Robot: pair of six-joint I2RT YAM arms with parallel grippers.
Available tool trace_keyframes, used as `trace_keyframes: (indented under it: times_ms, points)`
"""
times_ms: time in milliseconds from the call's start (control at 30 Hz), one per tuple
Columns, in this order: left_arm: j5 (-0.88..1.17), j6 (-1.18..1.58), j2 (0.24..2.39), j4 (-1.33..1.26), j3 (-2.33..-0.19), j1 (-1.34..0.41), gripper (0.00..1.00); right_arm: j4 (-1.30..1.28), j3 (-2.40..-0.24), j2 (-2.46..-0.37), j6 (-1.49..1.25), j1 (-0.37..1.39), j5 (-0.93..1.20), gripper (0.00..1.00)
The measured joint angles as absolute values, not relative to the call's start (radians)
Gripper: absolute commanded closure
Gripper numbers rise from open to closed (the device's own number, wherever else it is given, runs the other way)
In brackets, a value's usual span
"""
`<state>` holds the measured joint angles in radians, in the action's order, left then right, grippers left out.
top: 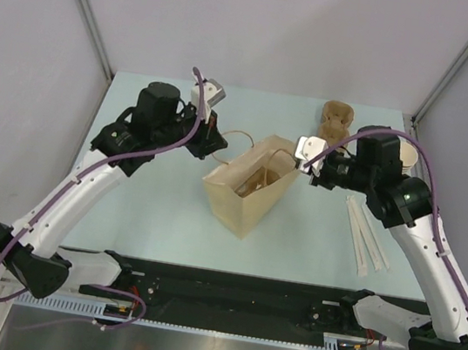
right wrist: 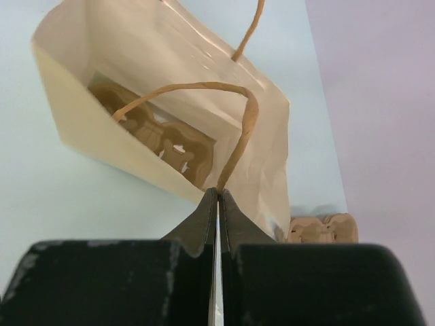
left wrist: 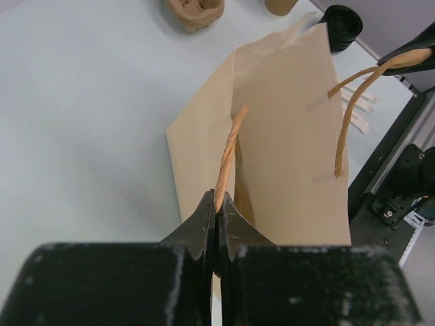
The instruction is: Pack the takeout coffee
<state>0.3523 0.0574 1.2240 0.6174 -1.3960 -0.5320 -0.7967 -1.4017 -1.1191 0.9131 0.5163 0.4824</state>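
The paper bag [top: 243, 199] stands crooked, its opening slanting, so my left gripper and right gripper should turn it square by the twisted handles [top: 240, 133] before packing the coffee.
The tan paper bag [top: 247, 196] stands open mid-table. My left gripper [top: 218, 143] is shut on its left twisted handle [left wrist: 230, 151], pinched at the fingertips in the left wrist view [left wrist: 219, 201]. My right gripper [top: 297, 155] is shut on the right handle [right wrist: 239, 136], pinched at the tips in the right wrist view [right wrist: 217, 194]. The two handles are pulled apart and the bag's mouth gapes. A brown pulp cup carrier [right wrist: 162, 139] lies inside the bag. The kraft coffee cup [top: 408, 160], white inside, stands at the far right, mostly hidden behind my right arm; its base shows in the left wrist view [left wrist: 280, 5].
A second pulp carrier [top: 337, 120] sits at the back of the table, also in the right wrist view [right wrist: 319, 229]. White wrapped straws [top: 366, 232] lie at the right. A black round object [left wrist: 342, 26] sits near the cup. Grey walls enclose the table.
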Motion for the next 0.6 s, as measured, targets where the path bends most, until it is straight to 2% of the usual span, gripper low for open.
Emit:
trace_keyframes:
  times_ms: [300, 467, 600]
  points:
    - [0.449, 0.049, 1.186, 0.628, -1.424, -0.523, 1.00, -0.832, -1.402, -1.088, 1.006, 0.428, 0.590, 1.00]
    - [0.538, -0.033, 1.027, 0.576, -1.251, -0.521, 1.00, -0.875, -1.402, -1.051, 1.085, 0.439, 0.611, 1.00]
    - [0.613, -0.118, 0.888, 0.567, -1.097, -0.521, 1.00, -0.942, -1.393, -0.994, 1.159, 0.518, 0.610, 1.00]
